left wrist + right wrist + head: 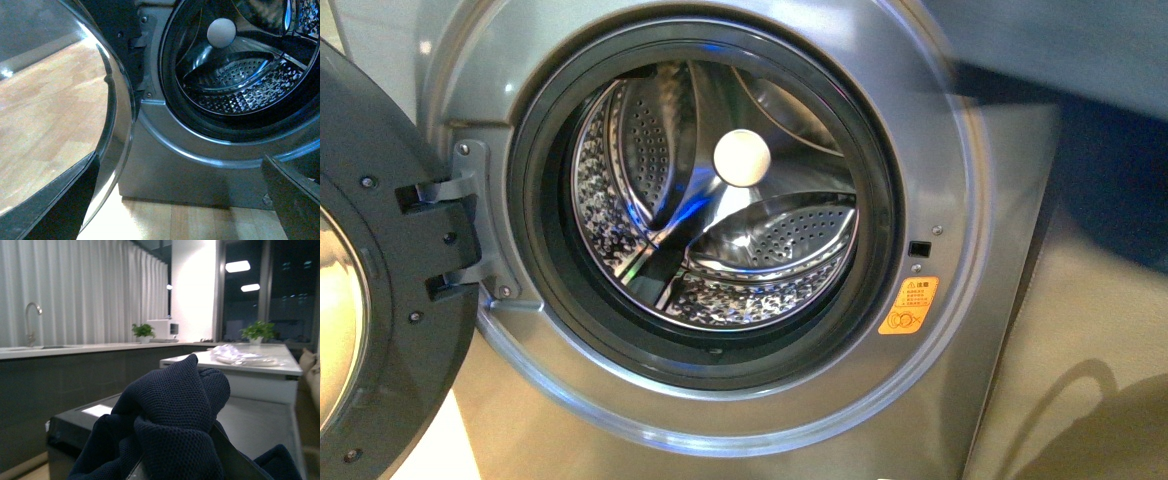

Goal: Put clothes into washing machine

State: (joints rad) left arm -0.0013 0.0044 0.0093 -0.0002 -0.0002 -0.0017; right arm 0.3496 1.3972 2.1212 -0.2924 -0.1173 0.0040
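Note:
The dark navy clothes are hanging loosely next to the washing machine's porthole, so I expect them to drape out over the gasket when the robot pushes them into the drum.
The washing machine [960,200] fills the front view, silver-grey, with its dark grey door [380,300] swung open at the left. Its porthole shows the dark gasket [535,250] and the perforated steel drum [770,235], which holds no clothing. A yellow sticker [908,305] sits right of the porthole. No arm shows in the front view. In the left wrist view my left gripper [182,200] is open and empty, low before the machine [175,170], beside the door [117,100]. In the right wrist view my right gripper [172,460] is shut on the dark navy clothes [170,405], bunched over its fingers.
A white round knob [741,157] sits at the drum's back. Wooden floor [200,220] lies under the machine. The right wrist view looks away into the room: a white counter [240,360], a dark cabinet run with a tap [32,315], curtains and plants.

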